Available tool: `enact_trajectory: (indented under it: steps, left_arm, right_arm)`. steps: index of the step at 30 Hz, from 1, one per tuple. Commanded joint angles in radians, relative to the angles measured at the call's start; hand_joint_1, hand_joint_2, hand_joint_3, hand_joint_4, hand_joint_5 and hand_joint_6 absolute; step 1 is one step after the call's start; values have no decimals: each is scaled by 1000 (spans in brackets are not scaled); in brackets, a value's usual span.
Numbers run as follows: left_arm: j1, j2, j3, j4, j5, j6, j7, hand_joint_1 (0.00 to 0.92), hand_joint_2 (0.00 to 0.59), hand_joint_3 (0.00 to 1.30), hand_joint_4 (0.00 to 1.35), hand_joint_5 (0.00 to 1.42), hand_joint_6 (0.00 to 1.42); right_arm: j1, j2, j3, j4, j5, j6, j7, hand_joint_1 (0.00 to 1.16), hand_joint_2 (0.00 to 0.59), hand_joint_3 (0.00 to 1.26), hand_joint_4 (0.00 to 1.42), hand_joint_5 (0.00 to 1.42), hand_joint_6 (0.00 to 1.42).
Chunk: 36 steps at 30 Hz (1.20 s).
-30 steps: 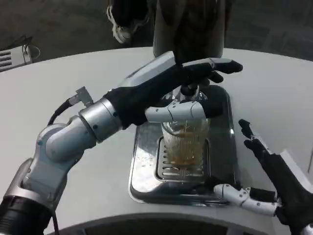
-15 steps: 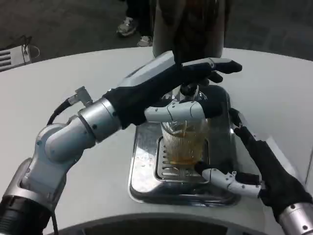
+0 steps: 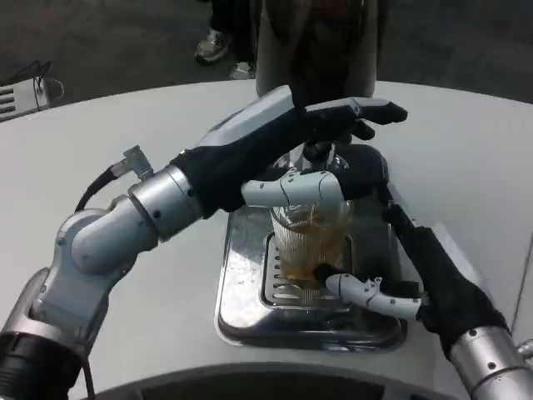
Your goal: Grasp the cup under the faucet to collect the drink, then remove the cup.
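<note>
The clear ribbed cup [image 3: 310, 236] has amber drink [image 3: 301, 267] low in it, so the drink should stay well below the cup's rim when I carry the cup away.
A clear ribbed cup [image 3: 310, 243] with amber drink in its lower part stands on the grate of the steel drip tray [image 3: 240, 287], right under the faucet [image 3: 320, 152]. My left hand [image 3: 279, 142] reaches over the faucet, dark fingers lying on top of it and the white thumb crossing below, in front of the cup's rim. My right hand [image 3: 426, 268] sits at the cup's right side with fingers apart; its white thumb points at the cup's base, its dark fingers reach up to the right of the cup. Whether it touches the cup I cannot tell.
The dark drink dispenser [image 3: 312, 42] rises behind the tray at the back of the white round table [image 3: 125, 117]. A person's shoes [image 3: 212, 46] stand on the floor beyond the table. Bare tabletop lies left and right of the tray.
My right hand has moved slightly left, closer to the cup's side, thumb now at the cup's base. The drink level has risen. My left hand stays on the faucet.
</note>
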Motion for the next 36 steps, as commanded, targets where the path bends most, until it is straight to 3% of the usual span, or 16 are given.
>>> enact_trajectory:
  steps: [1,21,36]
  left_arm:
    - [24,20,-11,19,18,23,-40,0,38,228,161,220,260]
    - [6,25,9,46,-6,17,-44,0,25,228,158,220,260]
    - [46,-28,109,21,-120,-3,-4,0,27,265,199,282,326]
  right_arm:
    - [-42,15,11,48,12,-12,-23,766,213,0,0,28,0]
    - [-128,38,35,132,26,-13,-51,768,219,0,0,46,0]
    - [-138,39,44,153,39,-14,-57,768,220,0,0,56,2]
